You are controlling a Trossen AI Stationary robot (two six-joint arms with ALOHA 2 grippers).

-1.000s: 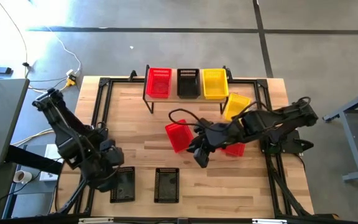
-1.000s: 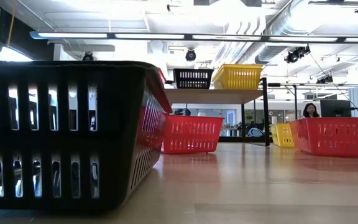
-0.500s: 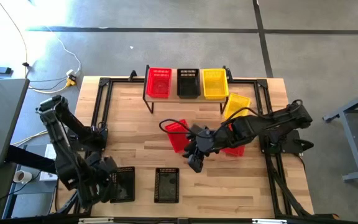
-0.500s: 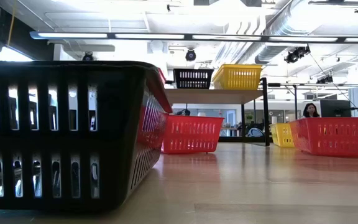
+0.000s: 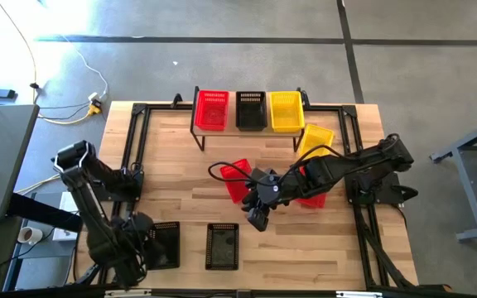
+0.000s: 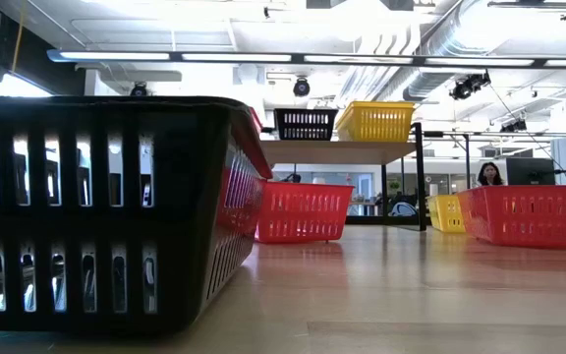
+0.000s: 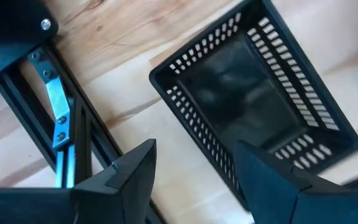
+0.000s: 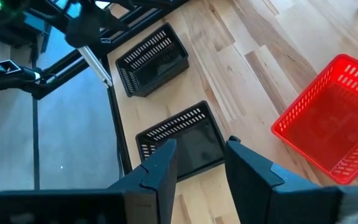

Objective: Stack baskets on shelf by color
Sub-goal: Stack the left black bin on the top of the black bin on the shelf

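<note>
The nearby black basket's long side [image 7: 199, 132] is separated from the bar by clear wood [image 7: 133, 119] with room for fingers, so the robot's left gripper should keep lowering until its fingers straddle that long side.
On the shelf [image 5: 247, 126] at the far side stand a red basket [image 5: 212, 109], a black one [image 5: 251, 109] and a yellow one [image 5: 286, 111]. Two black baskets [image 5: 166, 246] [image 5: 222, 246] sit near the front edge. On the table lie a red basket [image 5: 237, 177], a second red one [image 5: 313, 197] and a yellow one [image 5: 315, 139]. My left gripper [image 7: 194, 179] hangs open, pointing down over the left black basket's [image 7: 253, 124] long wall, without touching it. My right gripper [image 8: 197, 168] is open in the air above the middle of the table, slanting down toward the other black basket [image 8: 182, 140].
Black frame rails [image 5: 135, 149] run along the table's left, right and far sides. In the low view a black basket [image 6: 106, 206] fills the left foreground. A person [image 6: 489, 175] shows in the room beyond. Bare wood [image 5: 180, 182] lies in the table's left middle.
My left gripper has gone down and toward the table's near edge, rolling its wrist, and now hangs over the left black basket. My right gripper has sunk a little and drifted toward the near left, away from the red baskets. The baskets have stayed where they were.
</note>
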